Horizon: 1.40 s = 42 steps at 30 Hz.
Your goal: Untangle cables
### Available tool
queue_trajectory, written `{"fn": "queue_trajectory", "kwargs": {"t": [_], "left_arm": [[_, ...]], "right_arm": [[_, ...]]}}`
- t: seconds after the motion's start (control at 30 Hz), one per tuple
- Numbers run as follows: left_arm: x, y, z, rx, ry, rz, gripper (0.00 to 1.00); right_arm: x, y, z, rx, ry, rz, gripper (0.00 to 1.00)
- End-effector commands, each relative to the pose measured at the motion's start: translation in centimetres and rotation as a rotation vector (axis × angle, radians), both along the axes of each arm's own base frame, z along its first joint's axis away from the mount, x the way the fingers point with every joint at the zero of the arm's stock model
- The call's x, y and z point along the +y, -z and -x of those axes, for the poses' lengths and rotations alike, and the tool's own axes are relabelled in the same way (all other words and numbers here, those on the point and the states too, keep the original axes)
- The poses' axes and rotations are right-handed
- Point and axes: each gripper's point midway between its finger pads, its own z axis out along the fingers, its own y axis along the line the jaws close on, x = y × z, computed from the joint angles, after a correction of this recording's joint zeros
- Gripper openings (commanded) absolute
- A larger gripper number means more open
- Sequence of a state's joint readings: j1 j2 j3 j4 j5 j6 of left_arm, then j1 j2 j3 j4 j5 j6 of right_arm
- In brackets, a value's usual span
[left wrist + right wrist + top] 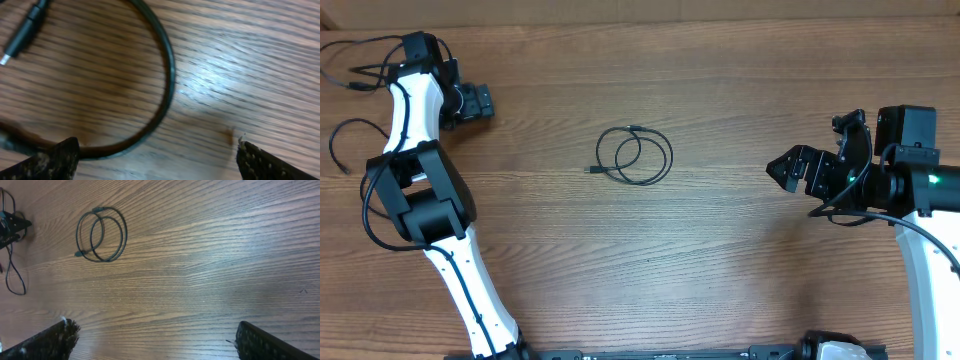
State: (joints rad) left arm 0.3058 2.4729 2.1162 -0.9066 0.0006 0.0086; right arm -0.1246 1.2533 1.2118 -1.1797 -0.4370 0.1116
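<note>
The cable curve runs [92,151] beneath the end of one finger of the robot's left gripper, so next the gripper shifts over, pinches the curve [134,143] and pulls it away from the other cord.
A thin black cable [635,157] lies in a double loop at the table's middle, with small plug ends; it also shows in the right wrist view [100,234]. More thin black cords [348,72] lie loose at the far left, beside the left arm. My left gripper [478,102] is open at the back left. In the left wrist view, a cable curve [167,85] with a plug [22,32] lies just under my left gripper [155,157] and runs past the left fingertip. My right gripper [792,170] is open and empty at the right, far from the looped cable [155,337].
Wooden table [720,260]. Another loose black cord [342,150] lies at the left edge by the left arm's elbow [415,195]. The right arm [920,190] stands at the right edge.
</note>
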Motion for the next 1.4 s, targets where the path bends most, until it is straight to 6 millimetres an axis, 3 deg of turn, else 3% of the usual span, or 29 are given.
{"fn": "queue_trajectory", "kwargs": {"t": [0.0, 0.1, 0.13, 0.17, 0.3, 0.5, 0.6, 0.7, 0.87, 0.9, 0.93, 0.97, 1.0, 1.07, 1.2, 1.37], "left_arm": [[1.9, 0.8, 0.7, 0.030, 0.022, -0.058, 1.00], [2.0, 1.1, 1.0, 0.045, 0.025, -0.054, 0.83], [2.0, 1.3, 1.2, 0.054, 0.024, -0.050, 0.68], [1.9, 1.4, 1.4, 0.063, 0.024, -0.048, 0.59], [1.5, 1.9, 2.9, 0.124, 0.023, -0.026, 0.41], [0.8, 2.2, 5.0, 0.206, 0.015, 0.006, 0.04], [0.6, 2.1, 5.6, 0.229, 0.016, 0.014, 0.04], [1.0, 1.1, 4.6, 0.186, 0.007, 0.001, 0.04], [2.3, -3.8, 0.4, 0.013, 0.043, -0.072, 0.05], [2.4, -4.8, -0.6, -0.031, 0.047, -0.074, 0.11], [2.2, -5.4, -1.2, -0.062, 0.057, -0.066, 0.29], [1.9, -5.7, -1.8, -0.091, 0.077, -0.050, 0.54], [1.4, -5.8, -2.2, -0.109, 0.097, -0.028, 0.66], [-0.2, -5.5, -2.8, -0.143, 0.192, 0.037, 0.74], [-2.5, -3.8, -2.6, -0.152, 0.377, 0.107, 0.74], [-2.5, -0.9, -1.6, -0.114, 0.406, 0.097, 0.67]], "right_arm": [[-0.3, -0.8, -0.5, -0.027, 0.007, 0.013, 1.00], [-0.3, -0.8, -0.5, -0.027, 0.007, 0.013, 1.00], [-0.3, -0.8, -0.5, -0.027, 0.007, 0.013, 1.00], [-0.3, -0.8, -0.5, -0.027, 0.007, 0.013, 1.00], [-0.3, -0.8, -0.5, -0.027, 0.007, 0.013, 1.00], [-0.3, -0.8, -0.5, -0.027, 0.007, 0.013, 1.00], [-0.3, -0.8, -0.5, -0.027, 0.007, 0.013, 1.00], [-0.3, -0.8, -0.5, -0.027, 0.007, 0.013, 1.00], [-0.3, -0.8, -0.5, -0.027, 0.007, 0.013, 1.00], [-0.3, -0.8, -0.5, -0.027, 0.007, 0.013, 1.00], [-0.3, -0.8, -0.5, -0.027, 0.007, 0.013, 1.00], [-0.3, -0.8, -0.5, -0.027, 0.007, 0.013, 1.00], [-0.3, -0.8, -0.5, -0.027, 0.007, 0.013, 1.00], [-0.3, -0.8, -0.5, -0.027, 0.007, 0.013, 1.00], [-0.3, -0.8, -0.5, -0.027, 0.007, 0.013, 1.00], [-0.3, -0.8, -0.5, -0.027, 0.007, 0.013, 1.00]]}}
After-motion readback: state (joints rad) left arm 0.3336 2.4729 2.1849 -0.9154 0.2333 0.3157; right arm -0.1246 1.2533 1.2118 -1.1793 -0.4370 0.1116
